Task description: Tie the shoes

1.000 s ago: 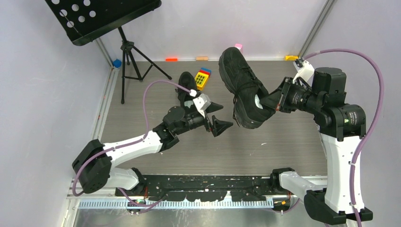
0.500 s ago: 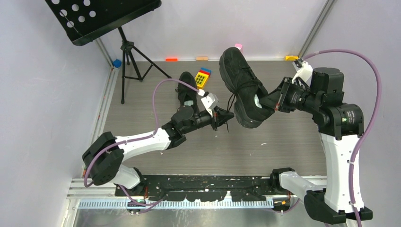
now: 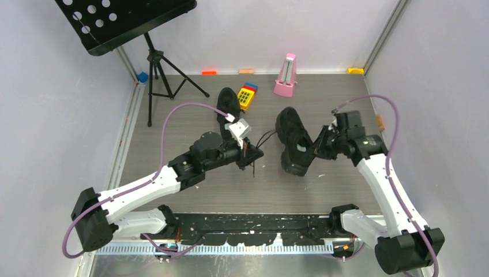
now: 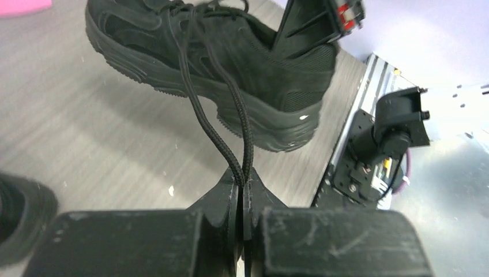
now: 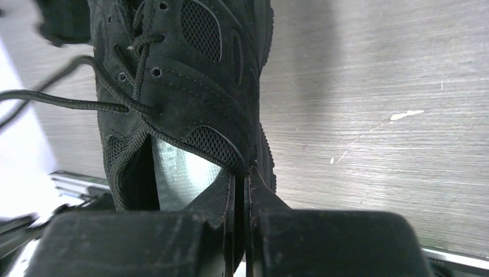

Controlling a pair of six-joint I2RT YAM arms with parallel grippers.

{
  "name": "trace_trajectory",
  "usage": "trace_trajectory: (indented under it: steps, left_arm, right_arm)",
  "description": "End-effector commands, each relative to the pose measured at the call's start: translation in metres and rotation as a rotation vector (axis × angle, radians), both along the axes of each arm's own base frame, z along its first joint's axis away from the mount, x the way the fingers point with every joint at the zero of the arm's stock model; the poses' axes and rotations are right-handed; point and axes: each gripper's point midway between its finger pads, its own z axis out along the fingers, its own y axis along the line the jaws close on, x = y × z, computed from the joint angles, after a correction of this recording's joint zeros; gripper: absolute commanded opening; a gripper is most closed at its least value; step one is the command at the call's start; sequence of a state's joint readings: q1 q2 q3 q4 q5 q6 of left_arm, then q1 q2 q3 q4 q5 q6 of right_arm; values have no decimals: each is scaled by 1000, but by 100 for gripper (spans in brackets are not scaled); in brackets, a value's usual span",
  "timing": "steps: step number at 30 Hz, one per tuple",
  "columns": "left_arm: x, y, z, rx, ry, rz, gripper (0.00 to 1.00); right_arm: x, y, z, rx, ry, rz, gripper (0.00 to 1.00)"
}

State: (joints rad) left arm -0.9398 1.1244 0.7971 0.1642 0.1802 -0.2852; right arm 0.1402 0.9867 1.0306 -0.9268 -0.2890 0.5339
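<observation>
The shoe hangs tilted by its collar and my left gripper pinches both laces (image 3: 262, 140), so my right gripper should put the shoe down and take one lace (image 3: 273, 132).
One black shoe (image 3: 293, 141) hangs just above the table at centre right, toe tilted down (image 4: 230, 63). My right gripper (image 3: 316, 151) is shut on the mesh collar at its heel (image 5: 245, 173), next to the pale insole patch (image 5: 179, 173). Both thin black laces (image 4: 230, 133) run from the shoe to my left gripper (image 4: 242, 182), which is pinched shut on them just left of the shoe (image 3: 254, 154). The other shoe (image 3: 228, 104) lies further back, partly hidden by my left wrist.
A black music stand (image 3: 127, 23) on a tripod (image 3: 158, 75) stands at the back left. A pink metronome (image 3: 285, 69) and a coloured toy block (image 3: 248, 95) sit near the back wall. A black rail (image 3: 248, 222) runs along the near edge.
My left gripper closed on the laces and drew back left. My right arm brought the shoe down from high up towards the table, which uncovered the metronome.
</observation>
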Motion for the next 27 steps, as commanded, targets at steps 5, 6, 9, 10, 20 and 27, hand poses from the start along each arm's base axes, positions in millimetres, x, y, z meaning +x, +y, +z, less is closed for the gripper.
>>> trace_trajectory:
  steps: [5,6,9,10,20,27]
  left_arm:
    - [-19,40,-28,91,325,27,0]
    - [-17,41,-29,83,366,18,0]
    - [-3,47,-41,77,484,36,0]
    - [1,50,-44,74,512,48,0]
    - [23,66,-38,67,545,114,0]
    - [31,68,6,52,480,115,0]
  right_arm:
    - [45,51,-29,-37,-209,-54,0]
    - [48,55,-35,-59,-221,-63,0]
    - [54,72,-57,-112,-238,-60,0]
    - [54,77,-63,-125,-240,-58,0]
    - [31,121,-74,-181,-282,72,48]
    - [32,86,-30,-343,-429,124,70]
